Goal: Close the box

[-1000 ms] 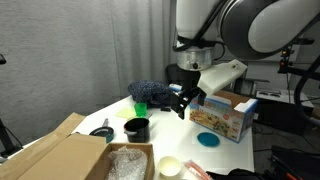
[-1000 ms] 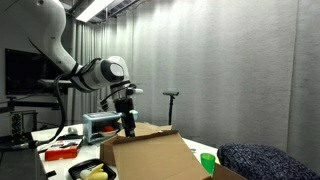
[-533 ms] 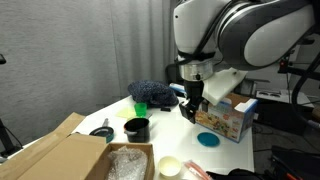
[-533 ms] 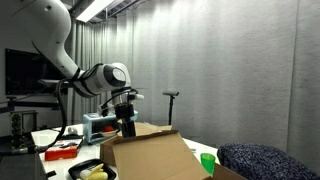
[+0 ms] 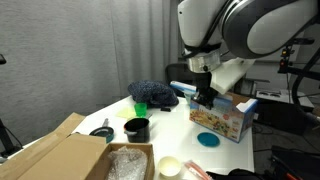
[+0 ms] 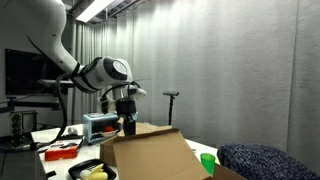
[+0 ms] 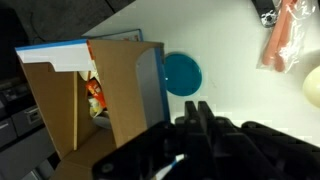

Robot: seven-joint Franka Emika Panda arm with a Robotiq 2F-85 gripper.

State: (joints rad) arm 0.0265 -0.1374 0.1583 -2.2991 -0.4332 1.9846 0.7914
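Observation:
Next, I push the box's lid flap [image 7: 149, 85] back toward the box's opening [image 7: 84, 108], because the flap leans out toward the blue disc and my gripper is at the flap's outer side.
The box [image 5: 226, 120] is light blue with cartoon printing and stands on the white table at the right, its pale lid flap [image 5: 229, 73] raised. In the wrist view the box [image 7: 100, 95] gapes open, showing brown cardboard inside with a toy in it. My gripper [image 5: 204, 98] hangs at the box's top near edge, below the flap. Its fingers [image 7: 203, 112] are nearly together with nothing between them, so my gripper [image 7: 198, 108] is almost shut. In an exterior view the gripper [image 6: 128, 126] sits in front of the box [image 6: 100, 125], partly behind a brown carton.
A plain brown carton [image 5: 50, 155] fills the near left corner, with a plastic bag [image 5: 128, 165] inside it. A black pot [image 5: 137, 128], green cup [image 5: 140, 107], dark blue cloth [image 5: 152, 92], blue disc [image 5: 208, 140] and cream bowl [image 5: 170, 165] lie on the table.
My gripper has moved from left of the box to its top edge under the flap. Its fingers went from wide open to shut.

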